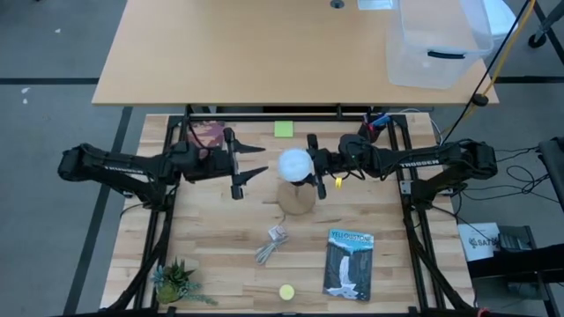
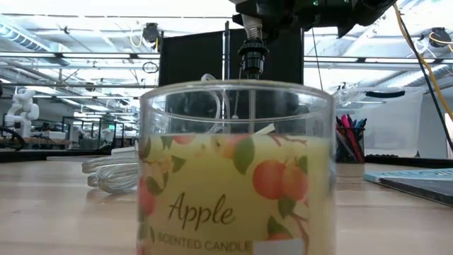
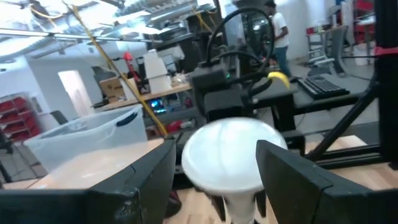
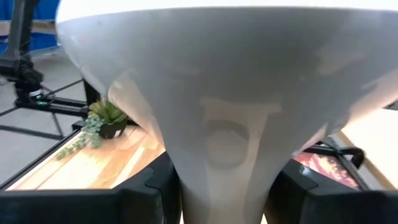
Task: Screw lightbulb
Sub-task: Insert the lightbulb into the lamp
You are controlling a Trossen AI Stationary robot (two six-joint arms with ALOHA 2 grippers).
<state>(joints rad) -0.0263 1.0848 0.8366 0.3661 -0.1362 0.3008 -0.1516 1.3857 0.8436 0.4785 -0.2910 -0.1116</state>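
Note:
My left gripper will push the white dome [image 1: 295, 165], and the lightbulb should stay standing upright then, because my right gripper is holding it by the neck below the dome.
The lightbulb [image 1: 294, 163] has a white dome and a tapered neck [image 4: 224, 155]. It is held upright in the air at the table's middle, over the round, flat wooden lamp base [image 1: 297, 201], which stands on the table. My right gripper [image 1: 310, 167] reaches in from the right and is shut on the bulb. My left gripper [image 1: 263, 160] is open just left of the dome, its fingers apart from it; in its wrist view the dome [image 3: 227, 155] shows beyond the open fingers. In the low view the lamp's dark socket stands on its pole under the bulb. My right gripper pinches the bulb's tapered neck [image 4: 186, 168] just under the dome, between its two fingers [image 4: 146, 190]. The fingers come in level from the table's right. The bulb stands upright in the hold, dome up, off the table.
A yellow candle jar [image 1: 286, 291] stands at the near edge and fills much of the low view [image 2: 237, 170]. A book [image 1: 348, 264], a small plant [image 1: 176, 282], a bundled grey cord and a green note [image 1: 283, 129] lie around. A clear bin [image 1: 436, 44] sits on the far table.

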